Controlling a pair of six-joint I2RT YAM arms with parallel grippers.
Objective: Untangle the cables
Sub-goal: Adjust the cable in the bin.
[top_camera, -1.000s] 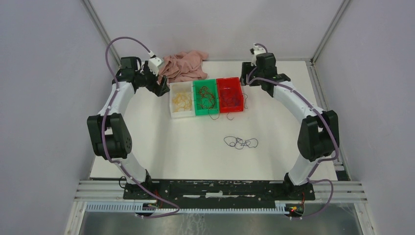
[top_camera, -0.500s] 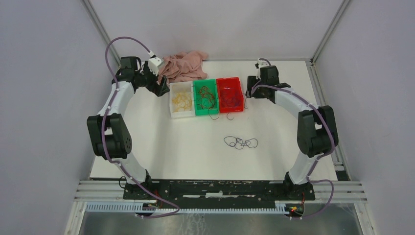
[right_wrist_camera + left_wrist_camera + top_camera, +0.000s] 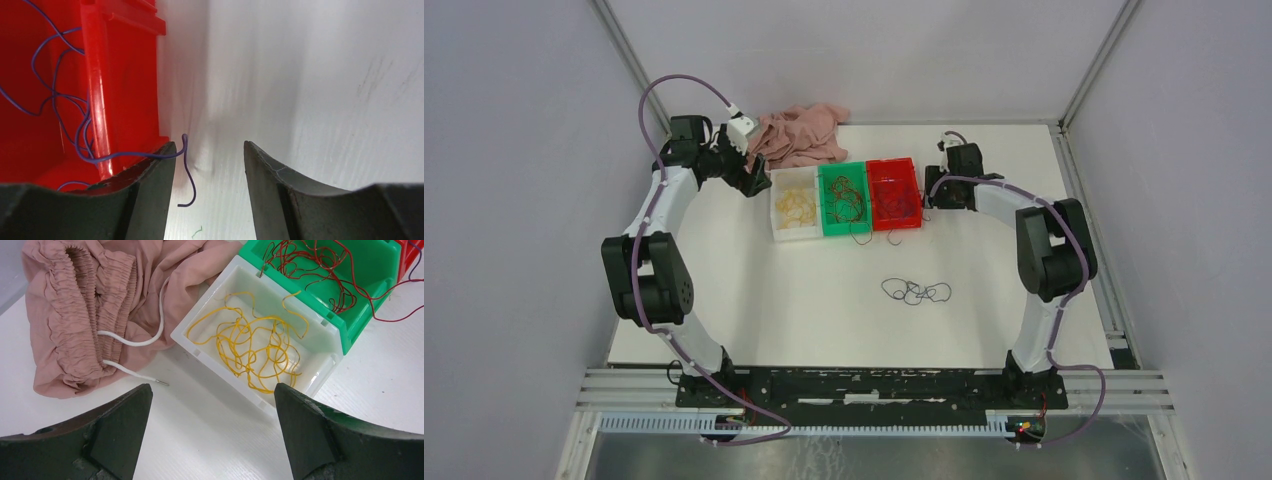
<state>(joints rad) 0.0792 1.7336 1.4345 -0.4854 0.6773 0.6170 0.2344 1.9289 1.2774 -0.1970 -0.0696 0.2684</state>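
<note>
The purple cable's loose end (image 3: pixel 190 182) is hanging over the side of the red bin. My right gripper should therefore pinch it, lift it and let it go inside the red bin (image 3: pixel 893 188).
Yellow cables (image 3: pixel 250 347) lie in the white bin (image 3: pixel 210 307), red ones (image 3: pixel 320 265) in the green bin (image 3: pixel 367 315), purple ones (image 3: pixel 55 100) in the red bin (image 3: pixel 97 75). A dark tangle of cables (image 3: pixel 915 292) lies loose on the table. My left gripper (image 3: pixel 212 412) is open and empty, just left of the white bin (image 3: pixel 776 210). My right gripper (image 3: pixel 210 165) is open, low beside the red bin's right wall (image 3: pixel 918 190); a purple strand end (image 3: pixel 187 172) hangs over the wall between my fingers, close to the left one.
A pink garment (image 3: pixel 85 305) with a white drawstring (image 3: pixel 135 342) lies at the back left, next to the white bin; it also shows in the top view (image 3: pixel 802 133). A red strand (image 3: pixel 395 315) trails out of the green bin onto the table.
My right arm has swung down and towards the red bin, bringing its gripper low beside the bin's right wall. The left arm and the loose tangle have not moved.
</note>
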